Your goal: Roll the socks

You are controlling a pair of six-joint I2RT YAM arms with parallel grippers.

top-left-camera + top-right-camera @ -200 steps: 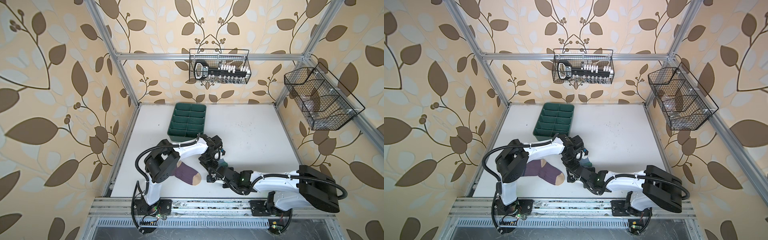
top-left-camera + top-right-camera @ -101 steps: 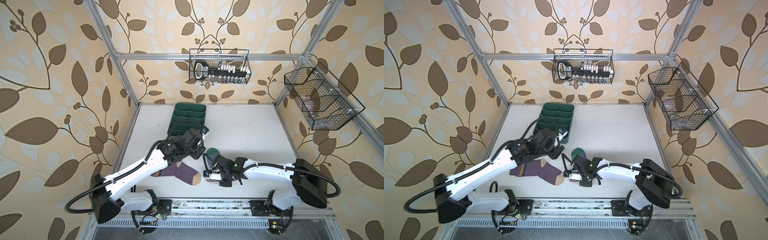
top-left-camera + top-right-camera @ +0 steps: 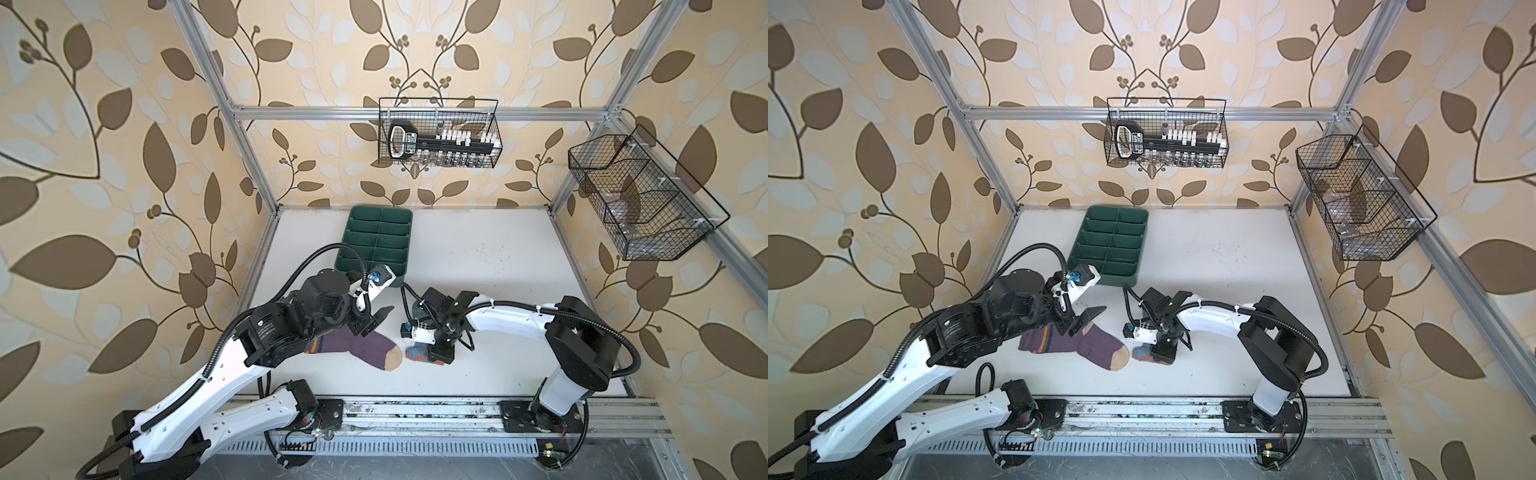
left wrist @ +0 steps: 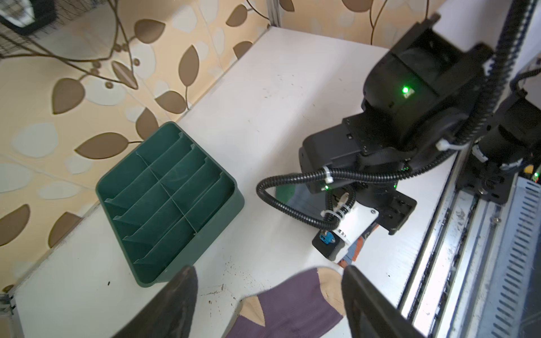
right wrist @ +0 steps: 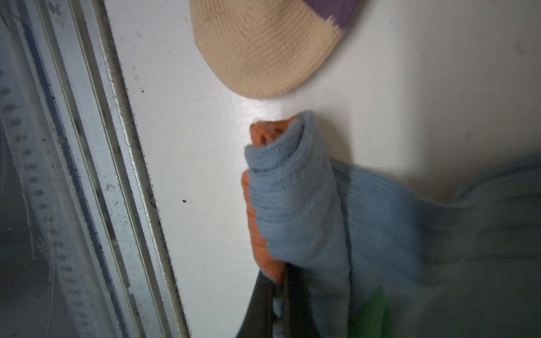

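With the grey-blue sock rumpled [image 5: 459, 205] behind its roll, my left gripper should hold the roll [image 5: 298, 208] while my right gripper pulls the green toe straight before rolling on.
The purple sock [image 3: 353, 351] [image 3: 1075, 347] lies flat near the table's front, its tan toe [image 5: 263, 46] pointing right. My left gripper [image 3: 376, 320] [image 3: 1086, 319] [image 4: 268, 272] hovers open above its heel with nothing between the fingers. Just right of the tan toe lies the grey-blue sock [image 3: 417, 353] [image 3: 1142, 352] [image 5: 292, 199], its orange cuff end rolled into a tight tube. My right gripper [image 3: 438, 357] [image 3: 1163, 357] [image 5: 281, 281] points down and is shut on that roll. The rest of this sock trails under the right wrist, green toe [image 4: 285, 191] showing behind it.
A dark green divided tray [image 3: 376, 245] [image 4: 167, 190] stands on the white table [image 3: 498, 257] behind the left gripper. Two wire baskets hang on the walls, one at the back [image 3: 438, 133] and one on the right [image 3: 640, 199]. A metal rail [image 5: 117, 146] runs along the front edge.
My left gripper has left the grey-blue sock, drawn back left over the purple sock and opened wider. The right gripper stays shut on the roll and has turned on the spot.
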